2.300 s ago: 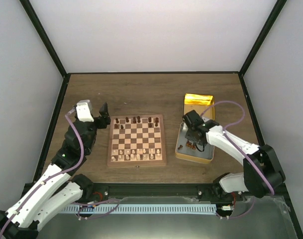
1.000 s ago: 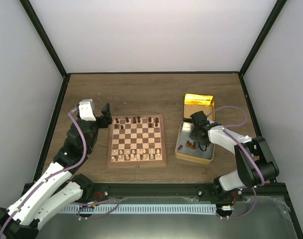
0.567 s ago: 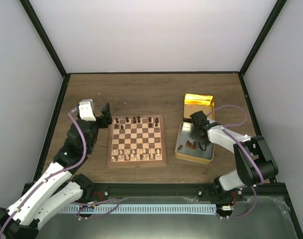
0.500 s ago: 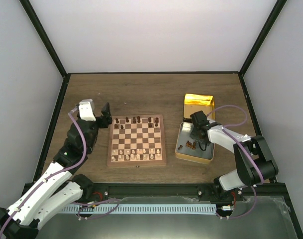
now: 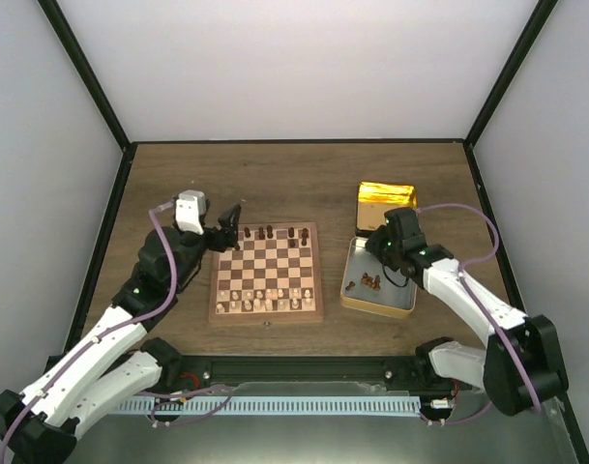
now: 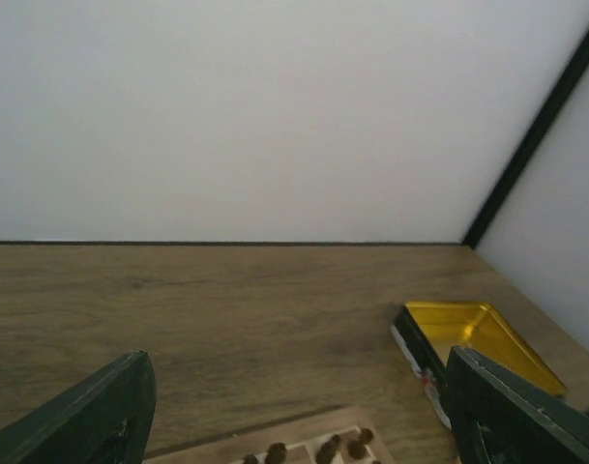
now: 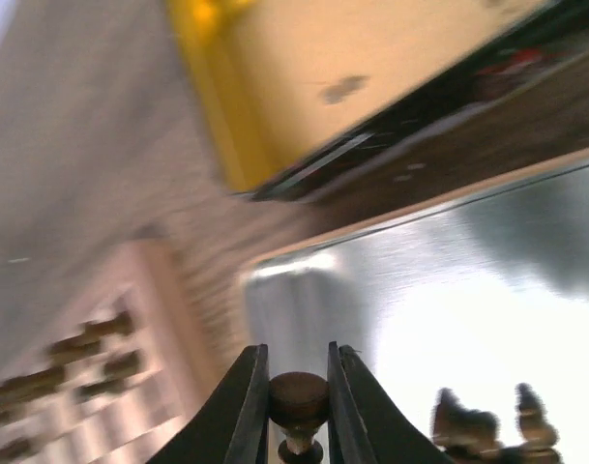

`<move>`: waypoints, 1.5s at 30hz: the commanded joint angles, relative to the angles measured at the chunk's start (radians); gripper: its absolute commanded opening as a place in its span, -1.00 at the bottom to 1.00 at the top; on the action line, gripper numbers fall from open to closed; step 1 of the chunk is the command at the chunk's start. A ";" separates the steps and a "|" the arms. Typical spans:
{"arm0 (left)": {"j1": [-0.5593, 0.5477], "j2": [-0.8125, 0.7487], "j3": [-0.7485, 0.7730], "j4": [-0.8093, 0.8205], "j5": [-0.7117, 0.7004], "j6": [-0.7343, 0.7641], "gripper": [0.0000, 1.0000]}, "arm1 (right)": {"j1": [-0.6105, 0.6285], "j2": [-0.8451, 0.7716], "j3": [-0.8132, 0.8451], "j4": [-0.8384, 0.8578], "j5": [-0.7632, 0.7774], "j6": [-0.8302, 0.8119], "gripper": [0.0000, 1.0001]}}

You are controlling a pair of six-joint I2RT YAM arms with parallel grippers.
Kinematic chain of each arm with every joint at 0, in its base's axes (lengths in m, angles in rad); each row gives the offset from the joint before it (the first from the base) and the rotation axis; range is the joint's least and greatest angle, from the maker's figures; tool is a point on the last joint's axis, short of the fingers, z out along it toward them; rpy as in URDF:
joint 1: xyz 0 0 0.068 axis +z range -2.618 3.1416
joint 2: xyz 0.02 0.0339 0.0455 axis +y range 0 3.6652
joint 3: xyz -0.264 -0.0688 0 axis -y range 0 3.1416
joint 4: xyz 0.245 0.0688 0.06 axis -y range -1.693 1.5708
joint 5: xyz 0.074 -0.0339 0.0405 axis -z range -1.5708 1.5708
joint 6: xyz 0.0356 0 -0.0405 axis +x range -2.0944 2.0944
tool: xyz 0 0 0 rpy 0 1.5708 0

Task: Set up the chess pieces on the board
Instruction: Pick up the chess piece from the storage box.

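The dark piece is in my right gripper, far from the empty squares (image 5: 249,245) next to my left gripper. So my left gripper should take the piece (image 7: 299,398) over the board.
The board (image 5: 266,274) lies in the middle of the table. Dark chess pieces (image 5: 266,233) stand along its far rows and pale ones along its near rows. More dark pieces (image 5: 368,282) lie in the silver tin tray (image 5: 395,297). My right gripper (image 5: 379,249) hovers over the tray's far left part. In the right wrist view it (image 7: 296,398) is shut on a dark round-headed piece (image 7: 298,392). My left gripper (image 5: 233,228) is open and empty at the board's far left corner. In the left wrist view its fingers (image 6: 103,416) are wide apart above dark pieces (image 6: 318,450).
The gold tin lid (image 5: 386,196) lies just beyond the tray; it also shows in the left wrist view (image 6: 468,331) and the right wrist view (image 7: 352,77). Pale chessmen (image 5: 260,303) fill the board's near rows. Black frame posts edge the table.
My right gripper has risen from the tray with a dark piece in it. My left arm has swung right, from beside the board to its far left corner.
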 commanded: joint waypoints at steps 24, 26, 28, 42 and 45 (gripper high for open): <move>-0.136 0.426 -0.216 0.521 0.353 -0.225 0.28 | 0.314 0.315 0.111 0.761 -0.532 0.736 -0.85; -0.139 0.457 -0.211 0.520 0.331 -0.223 0.22 | 0.319 0.323 0.117 0.773 -0.537 0.748 -0.85; -0.146 0.478 -0.209 0.532 0.325 -0.224 0.19 | 0.319 0.332 0.124 0.773 -0.546 0.748 -0.84; -0.161 0.543 -0.196 0.627 0.266 -0.249 -0.18 | 0.321 0.345 0.105 0.782 -0.551 0.752 -0.84; -0.162 0.524 -0.204 0.618 0.240 -0.250 -0.30 | 0.321 0.353 0.101 0.785 -0.546 0.747 -0.85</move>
